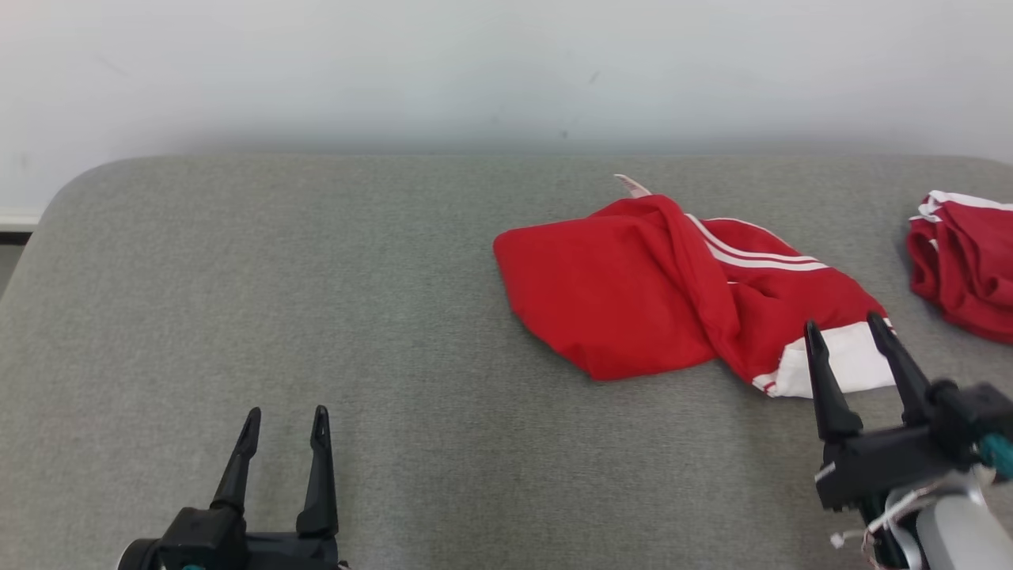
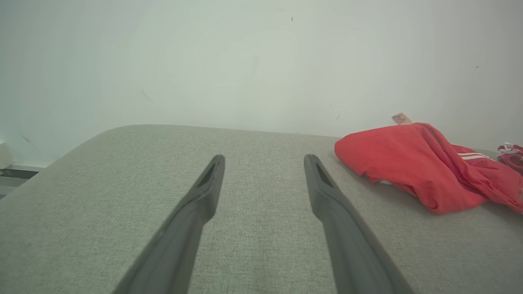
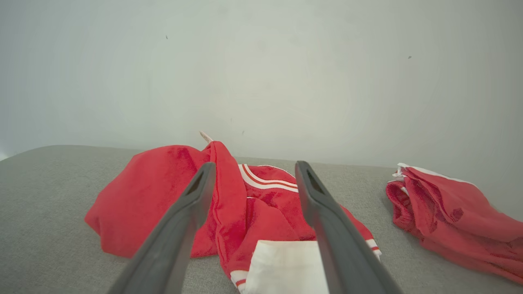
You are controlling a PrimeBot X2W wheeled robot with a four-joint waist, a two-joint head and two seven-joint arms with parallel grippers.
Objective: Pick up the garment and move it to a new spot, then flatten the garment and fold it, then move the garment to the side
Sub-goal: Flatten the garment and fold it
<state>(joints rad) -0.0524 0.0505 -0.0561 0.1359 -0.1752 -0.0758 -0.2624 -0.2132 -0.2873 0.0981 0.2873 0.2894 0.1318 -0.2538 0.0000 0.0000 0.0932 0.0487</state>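
Observation:
The garment's raised fold (image 1: pixel 696 275) lies partly over the striped trim, so the garment will spread open and show lettering and another white panel when the robot pulls the fold.
The garment (image 1: pixel 633 301) lies crumpled on the grey padded table (image 1: pixel 277 277), right of centre: red cloth with white striped trim, a white panel (image 1: pixel 851 360) at its near right end and a small white tag (image 1: pixel 631 184) at the back. Its lettering is hidden in the folds. My right gripper (image 1: pixel 843 324) is open, its fingers on either side of the white panel (image 3: pixel 286 265); I cannot tell whether they touch it. The garment (image 3: pixel 155 196) spreads out beyond the right gripper (image 3: pixel 255 164). My left gripper (image 1: pixel 286 412) is open over bare table at the near left, with the garment (image 2: pixel 408 159) off to the right of the left gripper (image 2: pixel 264 157).
A second bunched red garment with a white edge band (image 1: pixel 965 261) lies at the table's far right, apart from the first (image 3: pixel 449 216). A pale wall (image 1: pixel 506 71) runs behind the table. The table's left corner (image 1: pixel 71 190) is rounded.

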